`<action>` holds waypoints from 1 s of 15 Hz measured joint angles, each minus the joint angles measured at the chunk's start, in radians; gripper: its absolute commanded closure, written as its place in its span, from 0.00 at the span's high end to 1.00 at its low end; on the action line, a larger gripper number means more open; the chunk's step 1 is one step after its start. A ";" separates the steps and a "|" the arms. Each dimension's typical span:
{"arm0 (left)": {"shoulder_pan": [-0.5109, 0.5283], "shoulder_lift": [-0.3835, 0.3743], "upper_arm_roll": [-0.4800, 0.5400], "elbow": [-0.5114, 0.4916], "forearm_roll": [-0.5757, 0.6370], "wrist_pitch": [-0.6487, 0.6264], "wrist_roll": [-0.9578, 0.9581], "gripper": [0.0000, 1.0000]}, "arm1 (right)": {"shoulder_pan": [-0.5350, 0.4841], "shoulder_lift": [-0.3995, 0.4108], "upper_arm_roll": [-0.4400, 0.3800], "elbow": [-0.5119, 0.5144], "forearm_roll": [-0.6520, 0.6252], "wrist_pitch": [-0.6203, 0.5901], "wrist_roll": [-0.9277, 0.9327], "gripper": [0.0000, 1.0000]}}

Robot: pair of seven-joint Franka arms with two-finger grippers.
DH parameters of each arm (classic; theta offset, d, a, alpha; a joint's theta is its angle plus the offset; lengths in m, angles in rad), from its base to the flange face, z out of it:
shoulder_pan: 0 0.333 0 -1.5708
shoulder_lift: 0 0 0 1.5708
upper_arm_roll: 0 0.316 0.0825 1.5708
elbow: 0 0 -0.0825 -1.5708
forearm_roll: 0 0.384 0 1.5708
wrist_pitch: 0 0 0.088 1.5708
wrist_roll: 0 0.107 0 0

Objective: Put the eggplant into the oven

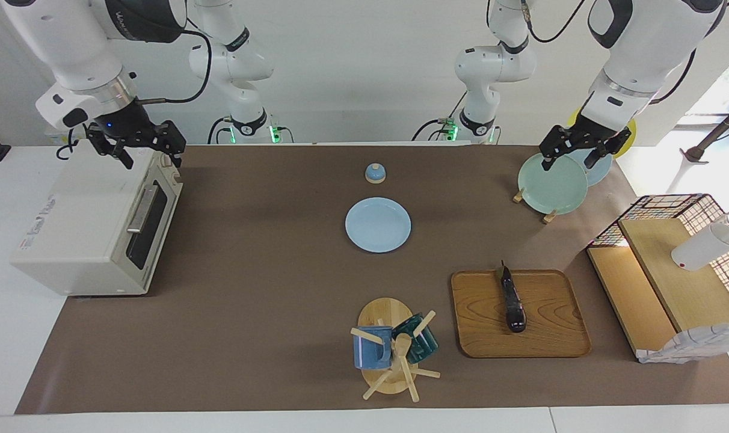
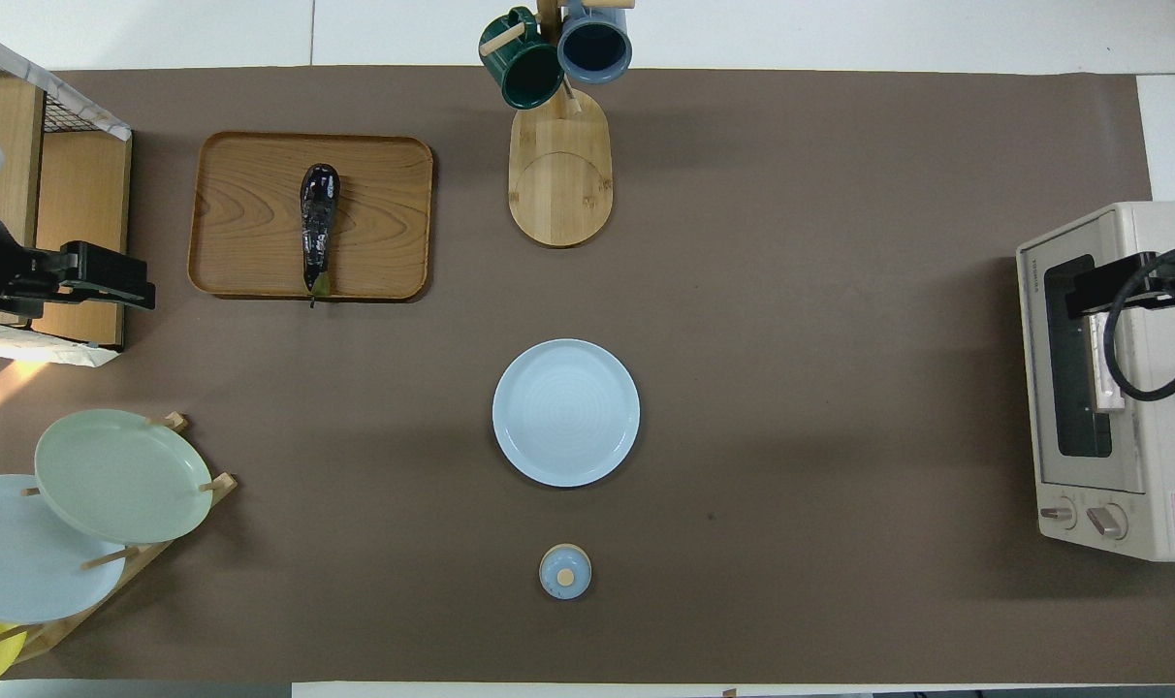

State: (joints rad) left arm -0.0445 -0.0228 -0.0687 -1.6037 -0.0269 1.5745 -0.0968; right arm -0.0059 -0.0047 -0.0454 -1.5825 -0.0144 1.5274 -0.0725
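Observation:
My right gripper is going to open the door, and the door will swing down flat, because the handle (image 2: 1104, 364) runs along the top edge of the oven door (image 2: 1066, 361).
The eggplant (image 1: 512, 300), slim and dark purple, lies crosswise on a wooden tray (image 1: 551, 337) toward the left arm's end of the table; it also shows in the overhead view (image 2: 316, 223). The off-white oven (image 1: 82, 228) stands at the right arm's end with its dark glass door shut; it also shows in the overhead view (image 2: 1155, 388). My right gripper (image 1: 150, 160) hangs open and empty in the air above the oven (image 2: 1096, 286). My left gripper (image 1: 569, 161) hangs open and empty in the air by the plate rack, well apart from the eggplant (image 2: 112, 278).
A light blue plate (image 1: 378, 225) and a small blue lidded pot (image 1: 375, 173) sit mid-table. A mug tree (image 1: 391, 349) with two mugs stands beside the tray. A plate rack (image 1: 554, 183) and a wooden shelf with a wire basket (image 1: 671, 270) stand at the left arm's end.

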 measured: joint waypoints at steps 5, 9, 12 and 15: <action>0.000 0.000 0.000 0.000 0.000 0.000 0.000 1.00 | -0.015 -0.005 -0.012 -0.011 0.000 0.001 0.000 0.49; 0.000 0.000 0.000 0.000 0.000 0.001 0.000 1.00 | -0.026 -0.032 -0.016 -0.087 0.000 0.032 -0.030 0.00; 0.000 0.000 0.000 -0.001 0.000 0.018 0.000 1.00 | -0.032 -0.076 -0.017 -0.193 0.000 0.112 -0.097 0.00; -0.001 0.000 -0.001 -0.004 0.000 0.025 0.000 1.00 | -0.068 -0.116 -0.020 -0.303 -0.021 0.215 -0.125 0.00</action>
State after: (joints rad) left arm -0.0454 -0.0228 -0.0700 -1.6079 -0.0269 1.5999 -0.0967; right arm -0.0736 -0.1209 -0.0653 -1.8852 -0.0355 1.7421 -0.1979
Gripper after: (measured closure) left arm 0.000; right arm 0.991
